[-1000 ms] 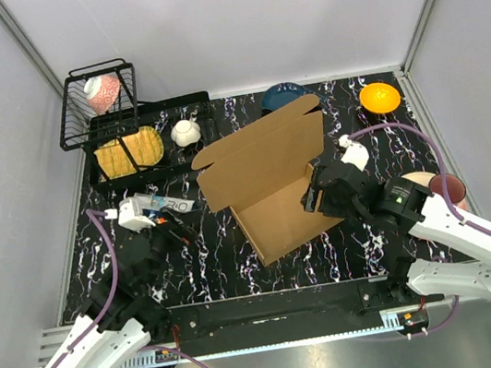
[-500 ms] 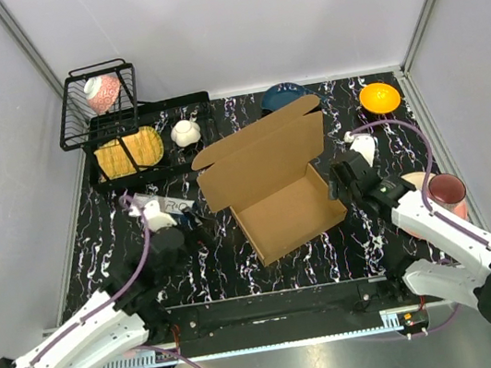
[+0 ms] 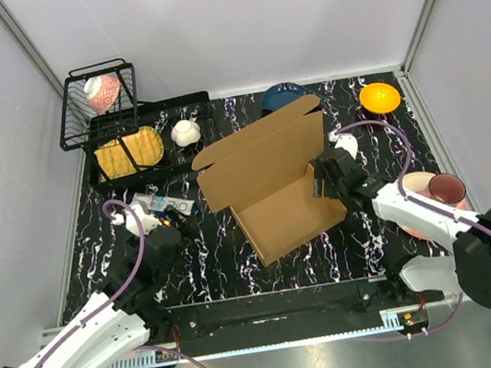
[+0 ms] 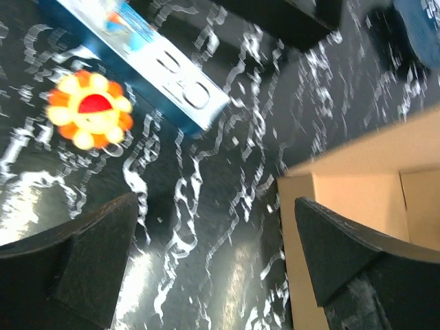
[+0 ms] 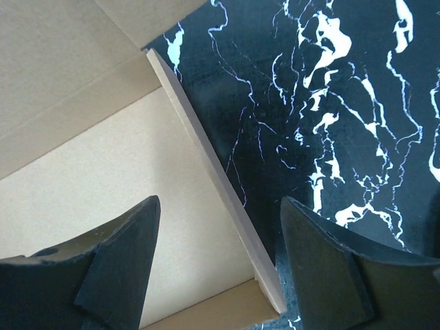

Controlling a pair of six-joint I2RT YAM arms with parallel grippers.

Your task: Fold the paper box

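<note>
The orange flower toy (image 4: 91, 110) is outside the empty paper box (image 3: 284, 223), so next my right gripper moves back while my left gripper puts the toy inside, before the box gets folded.
The paper box (image 3: 282, 206) lies open mid-table, a brown cardboard tray with its lid flap standing up at the back. My right gripper (image 3: 324, 179) hangs at the box's right wall. In the right wrist view that thin wall (image 5: 206, 165) runs between the open jaws of the right gripper (image 5: 220, 203), one finger over the box floor (image 5: 103, 172) and one over the table. My left gripper (image 3: 170, 224) hovers left of the box, open and empty. In the left wrist view, the left gripper (image 4: 216, 206) is over bare table, with the box corner (image 4: 357, 199) by its right finger.
A blue carton (image 4: 158, 75) and an orange flower toy (image 4: 89, 110) lie just beyond the left gripper. At the back are a wire basket (image 3: 97, 100), a black rack (image 3: 128, 153), a white cup (image 3: 186, 133), a blue bowl (image 3: 280, 96) and an orange bowl (image 3: 379, 97). A plate and a maroon cup (image 3: 447, 189) sit at the right.
My right gripper came down to the box's right wall and opened slightly wider. My left arm swung in toward the box's left side.
</note>
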